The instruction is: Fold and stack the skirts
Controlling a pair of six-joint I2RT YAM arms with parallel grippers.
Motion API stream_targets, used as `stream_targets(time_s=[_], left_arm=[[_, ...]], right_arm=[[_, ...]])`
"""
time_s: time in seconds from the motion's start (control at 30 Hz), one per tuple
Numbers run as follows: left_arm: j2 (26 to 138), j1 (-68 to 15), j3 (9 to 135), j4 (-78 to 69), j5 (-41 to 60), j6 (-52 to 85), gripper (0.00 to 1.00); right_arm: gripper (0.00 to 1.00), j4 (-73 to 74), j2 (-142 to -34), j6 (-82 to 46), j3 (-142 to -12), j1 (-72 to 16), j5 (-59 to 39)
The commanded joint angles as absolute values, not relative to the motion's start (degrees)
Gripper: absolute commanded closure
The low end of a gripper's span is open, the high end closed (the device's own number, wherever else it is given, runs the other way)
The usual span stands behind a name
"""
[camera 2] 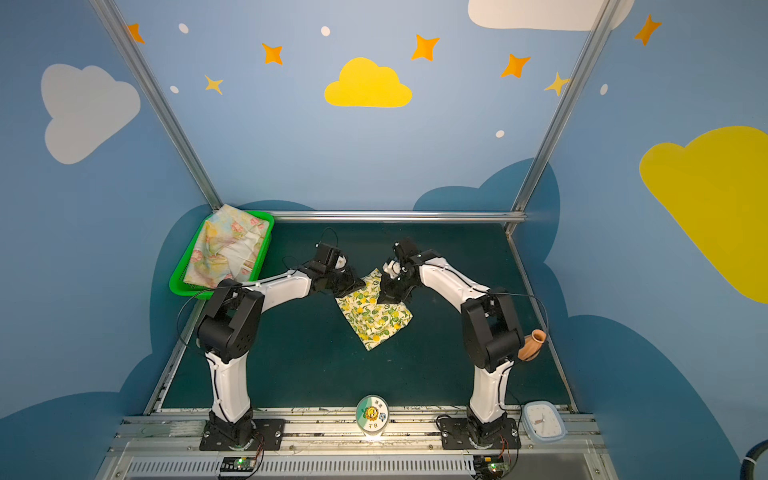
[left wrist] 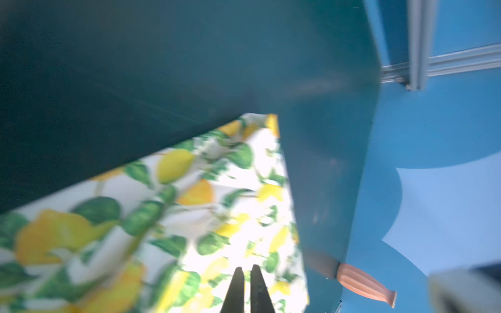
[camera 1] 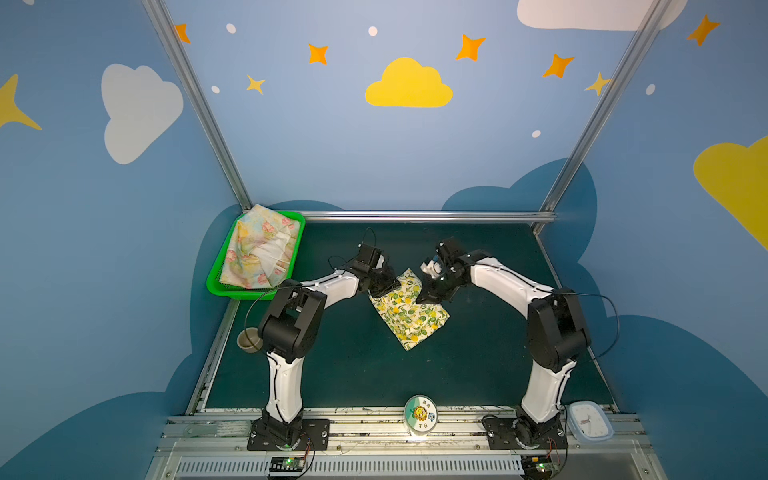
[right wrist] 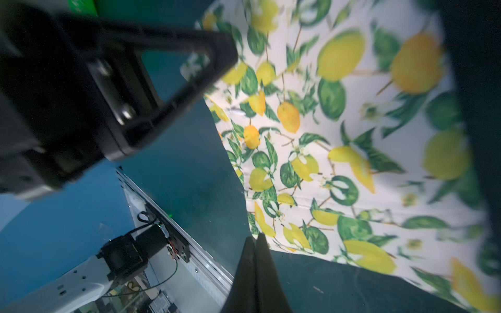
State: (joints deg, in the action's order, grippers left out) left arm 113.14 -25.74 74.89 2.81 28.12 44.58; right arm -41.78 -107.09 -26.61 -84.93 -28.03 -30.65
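Observation:
The folded lemon skirt is crooked, with one corner pointing to the front [camera 1: 408,346], so the robot's right gripper should move outward and help turn the skirt [camera 1: 411,316] square before the folding goes on.
The cream skirt with lemons and green leaves [camera 1: 409,316] [camera 2: 374,318] lies folded on the dark green table, one corner pointing to the front. My left gripper [camera 1: 395,284] [camera 2: 360,284] is at its far left edge. The left wrist view shows those jaws [left wrist: 247,268] nearly together with the lemon cloth [left wrist: 189,216] between them. My right gripper [camera 1: 420,298] [camera 2: 381,300] is at the far right edge, shut [right wrist: 255,235] above the cloth [right wrist: 339,135] with nothing in it. The pale yellow skirt with pink flowers [camera 1: 259,249] [camera 2: 226,249] lies crumpled in the basket.
The green mesh basket [camera 1: 216,286] [camera 2: 178,289] stands at the back left corner. A small cup [camera 1: 248,340] sits by the left arm. A terracotta vase [camera 2: 532,345] [left wrist: 366,284] lies near the right edge. A round badge [camera 1: 420,415] and a clock [camera 1: 590,424] sit on the front rail.

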Motion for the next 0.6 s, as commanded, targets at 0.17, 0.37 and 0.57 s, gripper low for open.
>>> stream_targets(time_s=[0.17,0.37,0.57], left_arm=[[113.4,-27.5,71.9,1.1,27.4,48.1,0.91],[115.7,-27.4,69.7,-1.4,27.5,51.6,0.91],[119.3,-27.3,70.8,-0.4,26.6,52.4,0.92]], right_arm=[[1.0,-44.9,-109.3,-22.2,-88.9,-22.6,-27.5],[1.0,-43.7,-111.9,-21.3,-86.1,-21.1,-23.8],[1.0,-41.4,-113.7,-21.8,-81.8,-21.3,-24.3]])
